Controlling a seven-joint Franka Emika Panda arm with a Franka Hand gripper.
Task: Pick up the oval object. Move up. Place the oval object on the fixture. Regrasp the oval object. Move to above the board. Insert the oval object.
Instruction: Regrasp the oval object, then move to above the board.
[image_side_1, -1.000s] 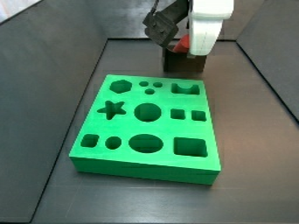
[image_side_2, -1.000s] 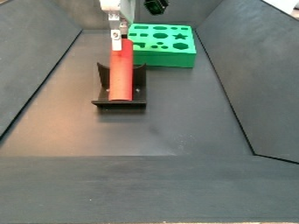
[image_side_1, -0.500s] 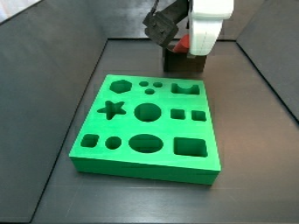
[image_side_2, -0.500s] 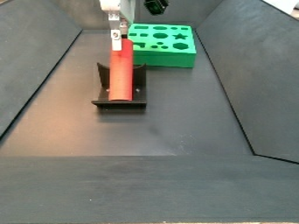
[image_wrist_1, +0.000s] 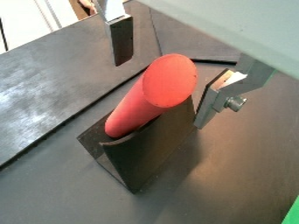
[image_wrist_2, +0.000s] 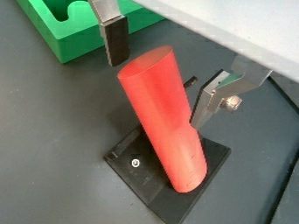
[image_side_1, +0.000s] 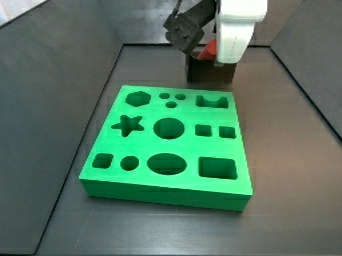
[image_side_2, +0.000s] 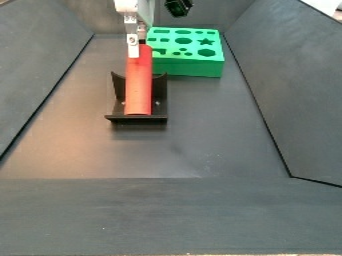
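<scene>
I expect the oval object (image_wrist_1: 152, 94) to come out right away and leave the fixture standing when I lift, because the dark fixture's notch (image_wrist_1: 121, 142) is open at the top.
The red oval object (image_wrist_1: 142, 98) lies tilted in the notch of the dark fixture (image_wrist_1: 146, 159), its raised end towards my gripper. It shows the same way in a wrist view (image_wrist_2: 163, 122) and in a side view (image_side_2: 138, 80). My gripper (image_wrist_1: 172, 68) is open around that raised end. One finger (image_wrist_1: 121, 39) and the opposite finger (image_wrist_1: 222, 94) stand apart from the peg with a gap on each side. The green board (image_side_1: 167, 140) with its cut-outs lies in front of the fixture (image_side_1: 207, 72). In a side view my gripper (image_side_2: 131, 40) hangs over the peg's far end.
Dark sloping walls (image_side_2: 47, 90) enclose the floor on both sides. The board (image_side_2: 187, 50) lies just beyond and to the right of the fixture (image_side_2: 138, 112). A corner of the board shows in a wrist view (image_wrist_2: 70, 31).
</scene>
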